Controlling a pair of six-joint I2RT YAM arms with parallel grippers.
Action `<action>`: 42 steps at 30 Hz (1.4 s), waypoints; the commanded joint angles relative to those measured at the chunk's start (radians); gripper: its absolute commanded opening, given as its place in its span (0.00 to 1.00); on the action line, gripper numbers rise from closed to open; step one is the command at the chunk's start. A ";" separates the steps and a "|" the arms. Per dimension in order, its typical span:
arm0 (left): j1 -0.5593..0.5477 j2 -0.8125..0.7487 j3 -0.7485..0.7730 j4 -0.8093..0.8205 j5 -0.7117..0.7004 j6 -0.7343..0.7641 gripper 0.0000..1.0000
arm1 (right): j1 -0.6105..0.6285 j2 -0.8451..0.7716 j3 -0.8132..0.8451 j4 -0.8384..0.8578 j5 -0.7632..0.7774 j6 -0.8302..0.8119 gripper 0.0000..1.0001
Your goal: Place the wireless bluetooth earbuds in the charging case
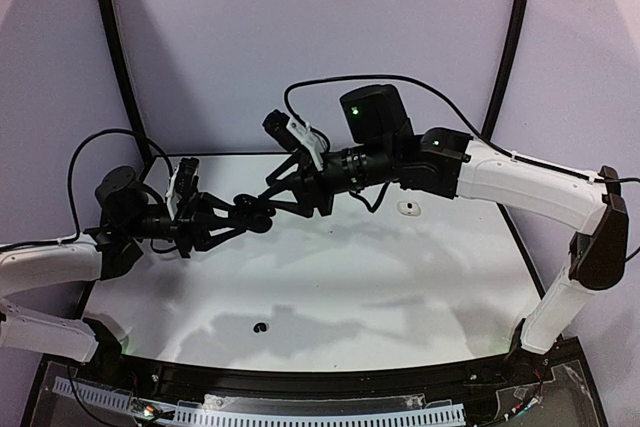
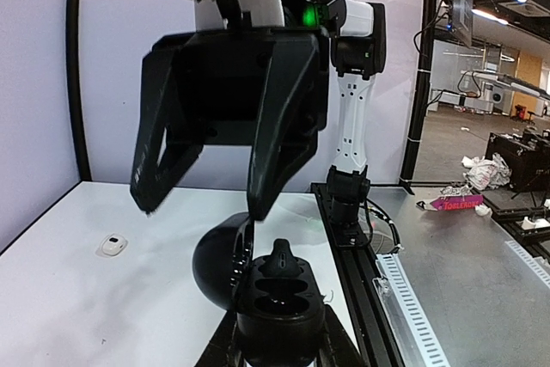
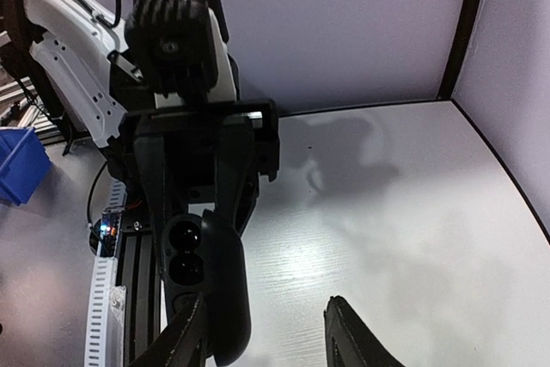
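My left gripper is holding the case by the end with the empty hollows (image 3: pixel 185 251), so my right gripper needs to take hold of the open lid (image 3: pixel 229 302) before my left gripper opens.
My left gripper (image 2: pixel 279 345) is shut on the black charging case (image 2: pixel 279 307), holding it up above the table with its lid (image 2: pixel 215 266) swung open to the left. A black earbud (image 2: pixel 282 257) stands up out of the far end of the case; the two hollows nearer the camera look empty. My right gripper (image 2: pixel 202 208) hangs open just above the case, one finger close to the lid's edge. In the right wrist view the case (image 3: pixel 183 251) and its lid (image 3: pixel 227 294) sit beside the left finger of the right gripper (image 3: pixel 268 337). The top view shows the right gripper (image 1: pixel 246 206) and the left gripper (image 1: pixel 264 215) meeting tip to tip.
A small white object (image 1: pixel 408 208) lies on the white table (image 1: pixel 400 277) at the back right and shows again as the white object (image 2: pixel 112 245). A small dark roundish item (image 1: pixel 261 327) lies near the front. The arms' mounting rail (image 2: pixel 369 298) runs along the table's edge.
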 commanded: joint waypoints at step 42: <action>-0.007 -0.004 -0.008 0.012 -0.024 -0.018 0.01 | 0.010 0.132 0.148 -0.066 -0.086 -0.055 0.37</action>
